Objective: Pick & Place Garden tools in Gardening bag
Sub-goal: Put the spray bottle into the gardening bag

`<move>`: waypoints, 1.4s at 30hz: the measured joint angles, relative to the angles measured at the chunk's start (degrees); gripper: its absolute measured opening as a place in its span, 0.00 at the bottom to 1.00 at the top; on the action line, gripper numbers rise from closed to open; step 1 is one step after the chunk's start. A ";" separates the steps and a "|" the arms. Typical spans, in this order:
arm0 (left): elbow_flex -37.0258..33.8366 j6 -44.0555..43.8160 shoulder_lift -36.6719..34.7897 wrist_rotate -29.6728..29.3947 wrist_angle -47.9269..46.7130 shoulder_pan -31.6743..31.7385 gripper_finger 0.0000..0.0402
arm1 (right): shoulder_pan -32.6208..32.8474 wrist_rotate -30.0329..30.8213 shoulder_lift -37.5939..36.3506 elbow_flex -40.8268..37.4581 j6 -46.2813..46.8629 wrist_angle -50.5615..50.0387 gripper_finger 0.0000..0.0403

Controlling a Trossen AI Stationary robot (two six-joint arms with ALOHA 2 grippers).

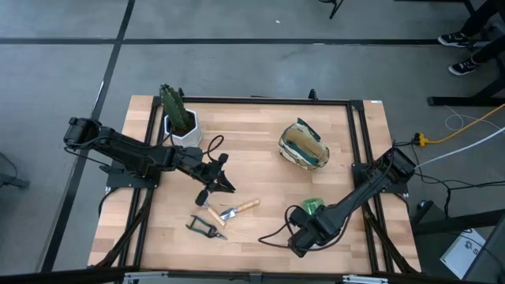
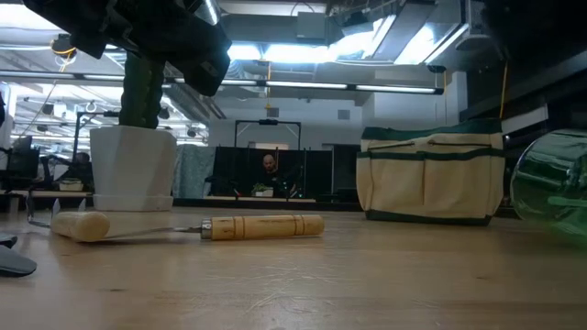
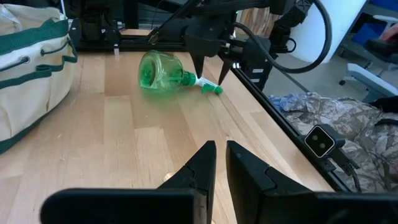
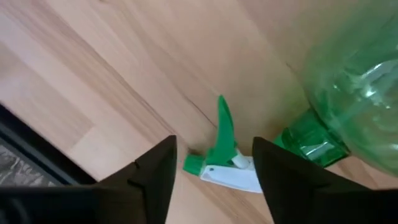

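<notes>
The trigger (image 4: 224, 129) sticks up from the spray head, so the green spray bottle (image 1: 313, 205) will come along stiffly, its body poking out sideways, when I raise it there.
The green spray bottle (image 3: 160, 71) lies on its side on the table, near the right edge, with its body (image 1: 313, 207) toward the far side. My right gripper (image 4: 214, 177) points down over its spray head (image 4: 221, 155). It is open, one finger on either side of the head, apart from it. My left gripper (image 3: 221, 155) hovers slightly open and empty at mid-table (image 1: 224, 186). Two wooden-handled tools (image 1: 237, 210) and black-handled shears (image 1: 207, 228) lie flat near the front. The tan gardening bag (image 1: 304, 147) stands at the far right.
A white pot with a green cactus-like plant (image 1: 180, 120) stands at the far left. A black frame rail (image 3: 273, 106) runs along the table's right edge, close to the bottle. Bare wood lies between the tools and the bag (image 2: 431, 179).
</notes>
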 joint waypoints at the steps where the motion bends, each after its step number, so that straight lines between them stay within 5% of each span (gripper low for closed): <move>1: 0.00 -0.01 0.00 0.00 0.00 0.01 0.08 | 0.16 -0.02 0.00 -0.28 0.00 0.01 0.55; 28: 0.00 0.00 0.00 0.00 0.00 -0.01 0.08 | 0.68 2.06 3.85 -3.54 -0.66 5.13 0.48; 42: 0.00 0.01 0.00 0.00 0.02 0.00 0.08 | 0.61 1.75 3.91 -3.57 1.90 5.21 0.22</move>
